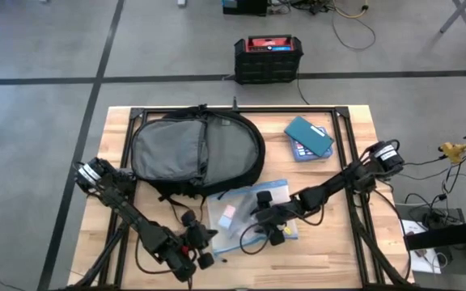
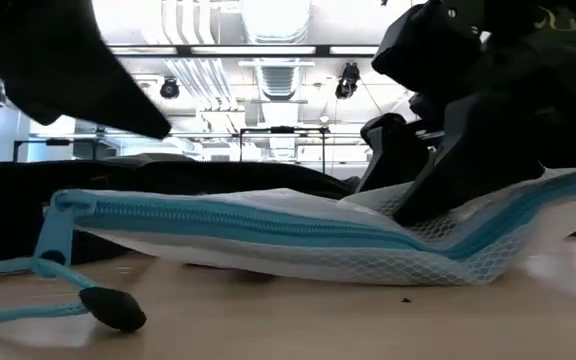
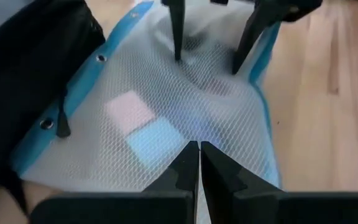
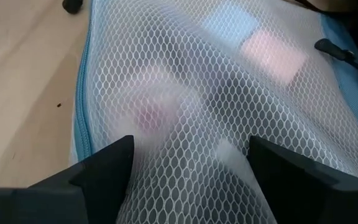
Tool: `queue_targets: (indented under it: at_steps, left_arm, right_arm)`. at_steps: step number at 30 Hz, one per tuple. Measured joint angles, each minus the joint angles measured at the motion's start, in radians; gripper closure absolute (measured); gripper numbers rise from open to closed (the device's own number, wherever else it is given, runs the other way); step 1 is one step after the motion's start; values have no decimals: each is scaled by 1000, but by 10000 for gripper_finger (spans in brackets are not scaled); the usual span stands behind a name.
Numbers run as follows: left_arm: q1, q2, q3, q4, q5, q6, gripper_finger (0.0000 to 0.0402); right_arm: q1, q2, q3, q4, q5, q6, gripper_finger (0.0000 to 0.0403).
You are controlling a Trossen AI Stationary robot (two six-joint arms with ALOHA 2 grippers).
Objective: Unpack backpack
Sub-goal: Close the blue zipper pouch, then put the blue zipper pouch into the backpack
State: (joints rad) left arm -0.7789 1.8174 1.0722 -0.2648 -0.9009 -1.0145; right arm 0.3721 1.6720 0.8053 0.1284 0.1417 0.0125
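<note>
My left gripper should push the pouch's corded end (image 2: 73,218) toward my right gripper's open fingers to raise a fold, because the pouch's mesh (image 4: 191,165) lies too flat under them.
The black backpack (image 1: 192,149) lies flat at the table's far middle, its grey side up. Just in front of it lies a white mesh pouch (image 1: 237,212) with blue zip trim, coloured cards showing through the mesh (image 3: 148,124). My right gripper (image 1: 267,222) is open and stands on the pouch, reaching in from the table's right. My left gripper (image 1: 209,242) is shut and hangs above the pouch's near left corner, pointing toward the far right; it touches nothing. In the low view the pouch's right end (image 2: 558,200) bends upward. My right gripper has its two spread fingertips (image 3: 178,56) set on the pouch's mesh top face (image 3: 207,68), toward the pouch's right end. The fingers slant down from the table's right. Nothing is pinched between them. The pouch lies on the table, dipped under the fingers (image 2: 418,215).
A teal book (image 1: 308,136) lies on a second item at the far right of the table. A black crate with a red top (image 1: 268,58) stands on the floor beyond the far edge. The pouch's blue cord with a black toggle (image 2: 108,305) trails on the table near the front. Bare wood lies front right.
</note>
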Motion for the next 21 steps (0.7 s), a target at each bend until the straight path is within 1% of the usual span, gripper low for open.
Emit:
queue_targets:
  at_steps: [4,8,13,16,19,21]
  left_arm:
    - [13,39,0,19,2,-25,402]
    - [21,105,-1,42,22,-54,402]
    - [52,204,-1,70,77,-125,402]
    - [83,243,3,91,124,-153,402]
    - [99,266,5,117,127,-164,401]
    - [105,268,5,125,132,-153,401]
  right_arm:
    - [-18,-68,18,23,11,-5,66]
    - [-61,-67,20,18,11,-4,60]
    - [-116,16,28,30,-22,-2,68]
    - [-142,79,65,44,-56,-5,75]
    - [-155,150,109,47,-116,-5,77]
    - [-158,191,142,29,-126,-3,76]
